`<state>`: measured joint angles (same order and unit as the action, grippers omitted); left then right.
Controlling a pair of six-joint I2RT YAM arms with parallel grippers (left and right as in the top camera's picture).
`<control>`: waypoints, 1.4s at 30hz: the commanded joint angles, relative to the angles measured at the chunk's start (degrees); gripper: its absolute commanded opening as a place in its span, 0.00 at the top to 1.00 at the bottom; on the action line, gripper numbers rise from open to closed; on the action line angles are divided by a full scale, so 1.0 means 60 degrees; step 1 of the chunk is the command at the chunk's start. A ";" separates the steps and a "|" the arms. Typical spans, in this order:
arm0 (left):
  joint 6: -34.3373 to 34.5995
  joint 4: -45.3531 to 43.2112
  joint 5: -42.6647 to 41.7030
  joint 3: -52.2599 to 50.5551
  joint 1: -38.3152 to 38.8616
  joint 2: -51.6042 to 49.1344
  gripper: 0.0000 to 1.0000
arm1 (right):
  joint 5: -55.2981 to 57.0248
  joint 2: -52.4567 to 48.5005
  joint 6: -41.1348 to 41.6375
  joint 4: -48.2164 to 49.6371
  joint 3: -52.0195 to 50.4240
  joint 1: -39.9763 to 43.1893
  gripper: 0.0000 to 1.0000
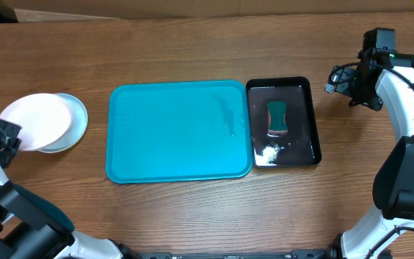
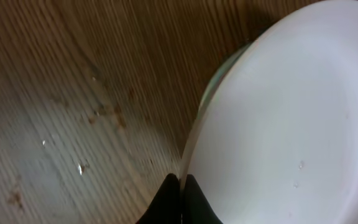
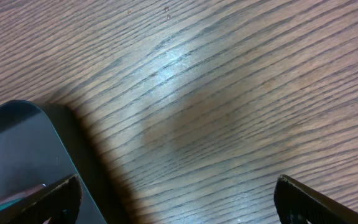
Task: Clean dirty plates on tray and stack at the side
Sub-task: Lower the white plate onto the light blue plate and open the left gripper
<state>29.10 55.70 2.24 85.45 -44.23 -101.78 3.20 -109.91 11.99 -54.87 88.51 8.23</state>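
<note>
My left gripper should slide the white plate (image 1: pixel 39 119) toward the tray next until it covers the lower plate's rim (image 1: pixel 81 122), because that rim still peeks out that way.
The turquoise tray (image 1: pixel 180 131) lies mid-table with no plates on it. At the far left the white plate (image 1: pixel 36 120) is held over a light blue plate. My left gripper (image 1: pixel 9 138) is shut on the white plate's left rim. In the left wrist view the fingers (image 2: pixel 180 190) pinch the edge of the white plate (image 2: pixel 291 130), which has a faint pink spot at its right, and the light blue plate's rim (image 2: pixel 224 67) shows beneath. My right gripper (image 1: pixel 342 79) is wide open and empty over bare wood, as the right wrist view (image 3: pixel 179 205) shows.
A glossy black tray (image 1: pixel 309 119) stands right of the turquoise tray, holding a green-and-red sponge (image 1: pixel 277 117) and water that catches a white glare (image 1: pixel 267 151). Its corner shows in the right wrist view (image 3: pixel 17 149). Small crumbs and droplets lie on the wood by the plates (image 2: pixel 104 115).
</note>
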 commanded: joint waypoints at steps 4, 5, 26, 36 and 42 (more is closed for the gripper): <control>0.0335 -0.1621 -0.0127 -0.1129 0.0000 0.0295 0.96 | 0.0025 0.0073 0.0044 0.0051 0.0055 0.0033 0.00; 0.0335 -0.1949 -0.0127 -0.1326 0.0036 0.0295 0.95 | 0.0025 0.0073 0.0044 0.0051 0.0055 0.0033 0.00; -0.0412 -0.3552 -0.2430 -0.2106 0.0135 0.0291 0.46 | 0.0025 0.0073 0.0044 0.0051 0.0055 0.0033 0.00; -0.2743 -0.3697 -0.5067 -0.2109 0.1759 0.0291 0.10 | 0.0025 0.0073 0.0044 0.0051 0.0055 0.0033 0.00; -0.3213 -0.3377 -0.4765 -0.2109 0.4750 0.0295 0.00 | 0.0025 0.0073 0.0044 0.0051 0.0055 0.0033 0.00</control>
<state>13.23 34.57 -25.61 72.99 -23.35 -101.78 3.22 -109.91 11.99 -54.89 88.51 8.23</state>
